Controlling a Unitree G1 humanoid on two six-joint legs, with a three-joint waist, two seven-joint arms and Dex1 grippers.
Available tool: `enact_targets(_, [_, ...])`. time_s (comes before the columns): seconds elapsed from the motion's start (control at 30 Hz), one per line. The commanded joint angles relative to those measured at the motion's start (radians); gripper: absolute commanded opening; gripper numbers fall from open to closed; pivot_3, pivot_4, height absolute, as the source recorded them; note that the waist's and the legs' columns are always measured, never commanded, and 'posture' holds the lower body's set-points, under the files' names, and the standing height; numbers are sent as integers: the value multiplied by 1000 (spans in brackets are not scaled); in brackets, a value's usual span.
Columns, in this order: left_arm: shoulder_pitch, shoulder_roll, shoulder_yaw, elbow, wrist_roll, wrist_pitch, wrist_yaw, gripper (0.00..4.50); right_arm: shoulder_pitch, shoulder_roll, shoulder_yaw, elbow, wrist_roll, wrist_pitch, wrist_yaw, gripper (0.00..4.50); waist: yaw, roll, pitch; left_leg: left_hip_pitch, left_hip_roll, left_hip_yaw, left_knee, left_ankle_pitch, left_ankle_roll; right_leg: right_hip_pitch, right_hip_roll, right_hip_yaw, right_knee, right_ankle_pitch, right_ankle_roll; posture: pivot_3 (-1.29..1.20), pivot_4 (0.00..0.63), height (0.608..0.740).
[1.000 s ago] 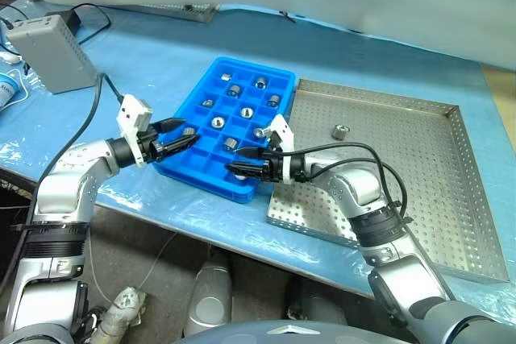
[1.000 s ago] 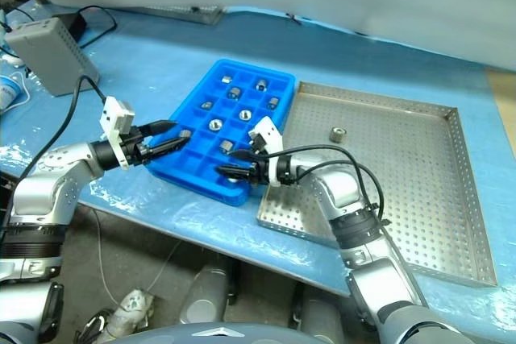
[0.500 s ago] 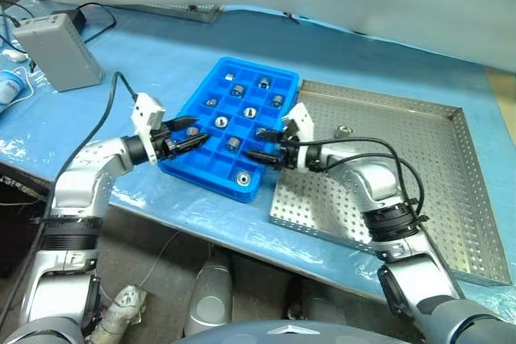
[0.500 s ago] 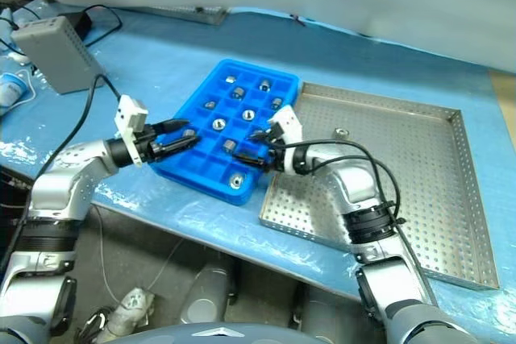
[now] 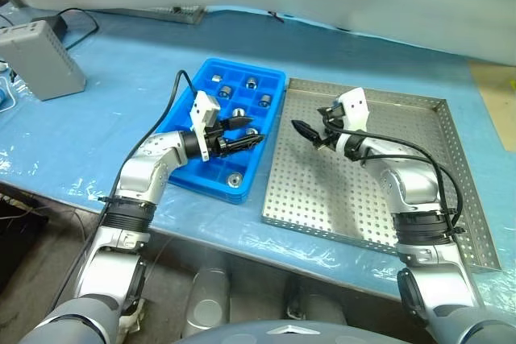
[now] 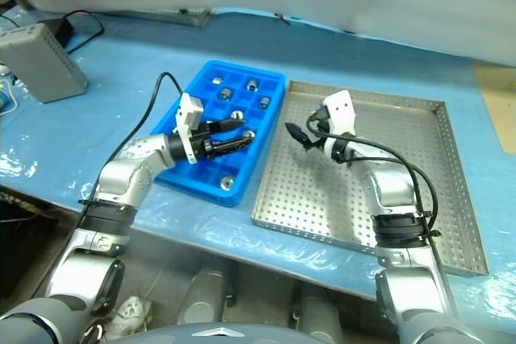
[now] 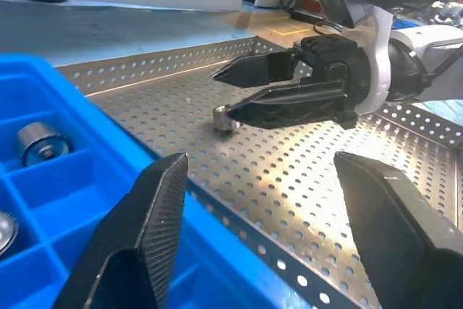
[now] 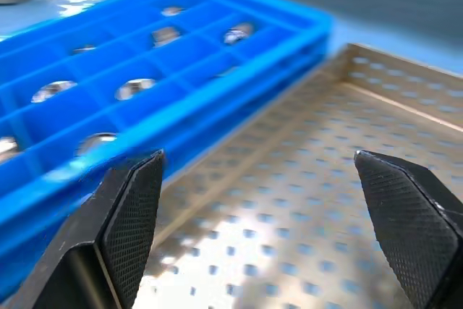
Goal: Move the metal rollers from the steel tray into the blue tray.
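A recessed end with a small stub [image 7: 47, 151] can be seen in the blue tray, so the metal roller [image 7: 225, 119] should show the same when I pick it up.
The blue tray [image 5: 242, 63] holds several metal rollers in its compartments, one of them [image 5: 234, 179] near its front edge. The steel tray [image 5: 363, 199] lies to its right. One metal roller [image 7: 226, 117] rests on its perforated floor, just behind the right gripper's fingertips. My left gripper [image 5: 254, 130] hovers open and empty over the blue tray's right side, pointing at the steel tray. My right gripper [image 5: 308, 134] hangs open and empty over the steel tray's left part, pointing toward the blue tray.
A grey box [image 5: 40, 58] with a black cable stands at the far left of the blue-covered table [image 5: 121, 94]. The steel tray's raised rim [image 5: 463, 183] borders its right side.
My right gripper opened over the blue tray's front, left a roller in a front compartment, then swung right over the steel tray. The left gripper moved right across the blue tray. The view shifted.
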Motion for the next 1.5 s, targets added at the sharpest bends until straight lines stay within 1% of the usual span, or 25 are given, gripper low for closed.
enact_targets(0.03, [-15, -2, -2, 5, 8, -34, -16, 3409, -33, -8, -36, 51, -30, -62, -39, 4371, -10, 0, 0, 0, 0, 0, 0, 0, 0, 0, 0, 0, 0, 0, 0, 173, 150, 740])
enact_targets(0.2, [-14, -4, 6, 17, 15, -51, -10, 3409, -84, -4, -46, 218, -80, -153, -81, 4371, -16, 0, 0, -1, 0, 0, 1, -1, 1, 0, 0, 0, 0, 0, 0, 184, 150, 740])
enact_targets(0.33, [-33, -22, 12, 52, 43, -84, 37, 3409, -143, 14, -59, 331, -84, -201, -99, 4371, -23, 0, 0, -1, 0, 0, 2, -1, 2, 0, 0, -1, 0, 0, -1, 198, 150, 740])
enact_targets(0.6, [-27, -49, 1, 43, 46, -89, 38, 3409, -152, 30, -49, 445, -97, -249, -95, 4371, -27, 0, 0, -3, 0, 0, 4, -2, 4, 0, 0, -1, 0, 0, -1, 190, 150, 740])
enact_targets(0.67, [-25, -53, -3, 37, 44, -84, 33, 3409, -147, 31, -54, 453, -96, -252, -99, 4371, -29, 0, 0, -3, 0, 0, 4, -2, 4, 0, 0, -1, 0, 0, -1, 188, 150, 740])
enact_targets(0.8, [-30, -55, -8, 50, 54, -96, 31, 3409, -129, 22, -66, 408, -76, -231, -82, 4371, -30, 0, 0, -3, 0, 0, 5, -2, 5, 0, 0, -1, 0, 0, -1, 184, 150, 740])
enact_targets(0.9, [-37, -58, -11, 57, 54, -97, 27, 3409, -109, 21, -61, 395, -76, -226, -68, 4371, -30, 0, 0, -3, 0, 0, 5, -4, 8, 0, 0, -1, 1, 0, -1, 175, 150, 740])
enact_targets(1.1, [-46, -68, -16, 63, 62, -99, 26, 3409, -74, 56, -50, 371, -69, -209, -63, 4371, -31, 0, 0, -3, 1, 0, 6, -4, 9, 0, 0, -1, 1, 0, -1, 171, 150, 740])
enact_targets(1.3, [-46, -58, -13, 60, 65, -97, 18, 3409, -63, 67, -49, 358, -83, -212, -69, 4371, -31, 0, 0, -3, 1, 0, 6, -4, 9, 0, 0, -1, 1, 0, -1, 173, 150, 740])
enact_targets(1.4, [-45, -55, -13, 60, 66, -96, 17, 3409, -67, 62, -54, 362, -84, -220, -67, 3759, -32, 0, 0, -3, 1, 0, 6, -4, 9, 0, 0, -1, 1, 0, -1, 172, 150, 740])
enact_targets(1.5, [-43, -54, -13, 58, 66, -94, 16, 3409, -69, 62, -52, 365, -87, -228, -68, 2709, -32, 0, 0, -3, 1, 0, 6, -4, 9, 0, 0, -1, 1, 0, -1, 173, 150, 740])
